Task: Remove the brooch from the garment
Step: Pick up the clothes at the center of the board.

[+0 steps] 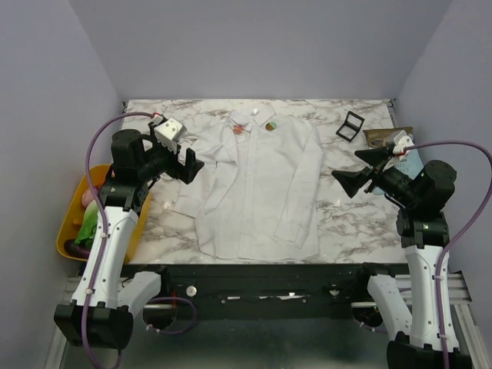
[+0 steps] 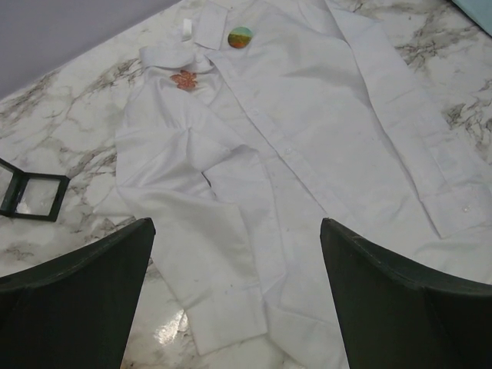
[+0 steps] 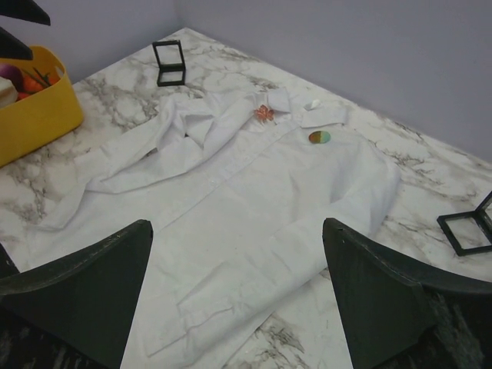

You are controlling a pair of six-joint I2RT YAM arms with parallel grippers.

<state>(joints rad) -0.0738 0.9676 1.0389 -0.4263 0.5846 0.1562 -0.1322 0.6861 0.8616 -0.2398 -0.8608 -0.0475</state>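
The orange-red ornament (image 1: 237, 129) lies uncovered beside the collar (image 1: 239, 118) and the way there is clear, so the robot's open left gripper keeps moving toward it until the gripper's fingers are on both sides of the ornament.
The garment (image 1: 257, 184) is a white long-sleeved shirt lying flat on the marble table, collar toward the far edge. The brooch (image 1: 271, 124), a small round green and orange pin, sits just below the collar and also shows in both wrist views (image 2: 241, 37) (image 3: 320, 137). My left gripper (image 1: 192, 164) hangs open above the shirt's left sleeve (image 2: 192, 231), with nothing between its fingers. My right gripper (image 1: 348, 171) hangs open off the shirt's right side, over the bare marble beside the other sleeve (image 3: 292, 254), and is also empty. Both are well short of the brooch.
A small orange-red ornament (image 1: 239, 129) sits on the collar beside the brooch. A black square palette (image 1: 350, 125) lies at the back right, and another palette (image 3: 169, 63) near the far left. A yellow basket (image 1: 73, 223) with several items stands off the table's left edge.
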